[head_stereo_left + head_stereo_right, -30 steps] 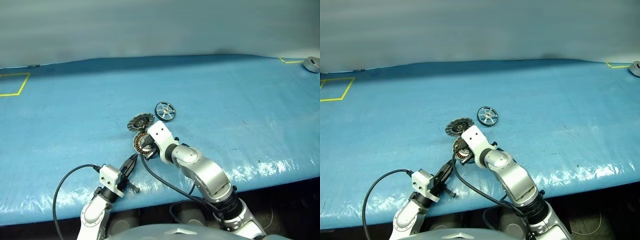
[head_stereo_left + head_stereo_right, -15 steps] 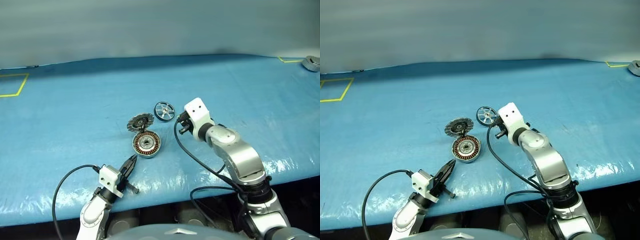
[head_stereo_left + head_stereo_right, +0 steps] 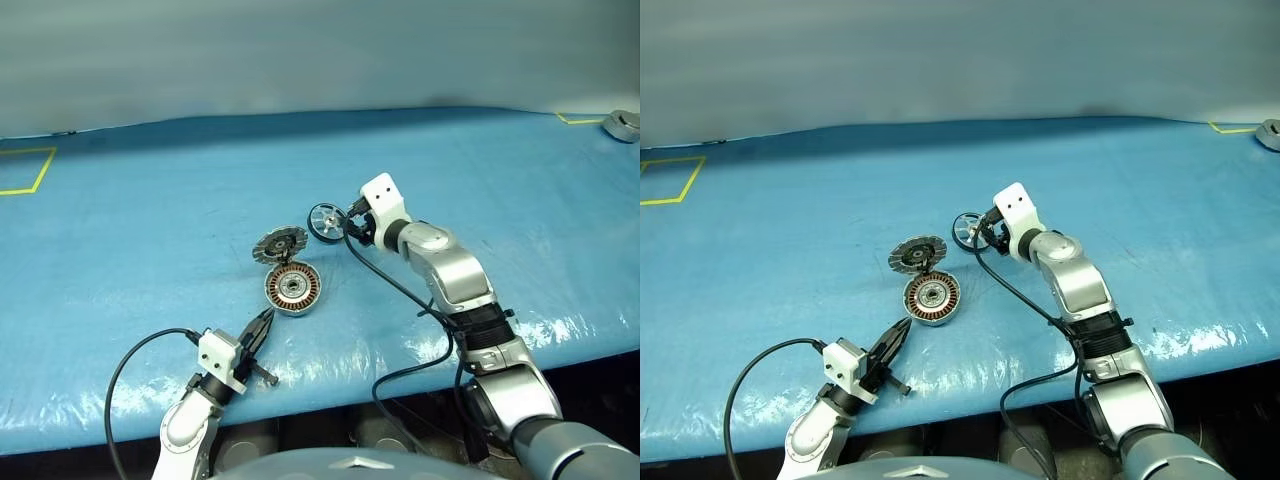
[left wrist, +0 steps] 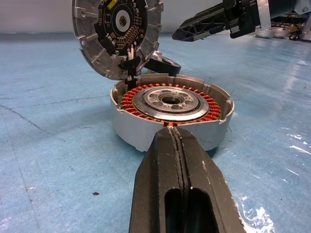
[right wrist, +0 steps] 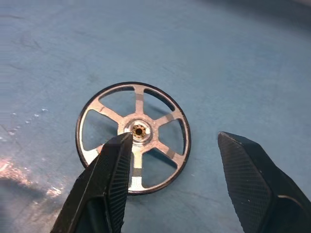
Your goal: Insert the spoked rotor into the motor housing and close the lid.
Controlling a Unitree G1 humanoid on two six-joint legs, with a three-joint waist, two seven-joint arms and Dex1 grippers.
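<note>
My gripper will carry the spoked rotor (image 3: 327, 223) over the housing, and the rotor will then leave the copper windings showing through, because wide gaps (image 5: 171, 137) part the silver spokes.
The spoked rotor (image 3: 325, 220) lies flat on the blue table, dark rim around silver spokes (image 5: 138, 130). My right gripper (image 5: 175, 138) hovers just over it, open: one finger covers part of the hub and the other stands past the rim. The motor housing (image 3: 293, 288) sits nearer to me with its copper windings (image 4: 170, 104) exposed. The lid (image 3: 279, 243) stands tilted up at the housing's far edge (image 4: 119, 34). My left gripper (image 3: 266, 318) is shut and empty, pointing at the housing's near wall from a short way off (image 4: 171, 130).
A grey round part (image 3: 622, 127) lies at the table's far right corner beside yellow tape. A yellow tape square (image 3: 25, 168) marks the far left. The table's front edge runs just behind my left gripper.
My right arm swung away from the housing, out and to the right to the rotor, and its gripper opened. The left arm stayed still.
</note>
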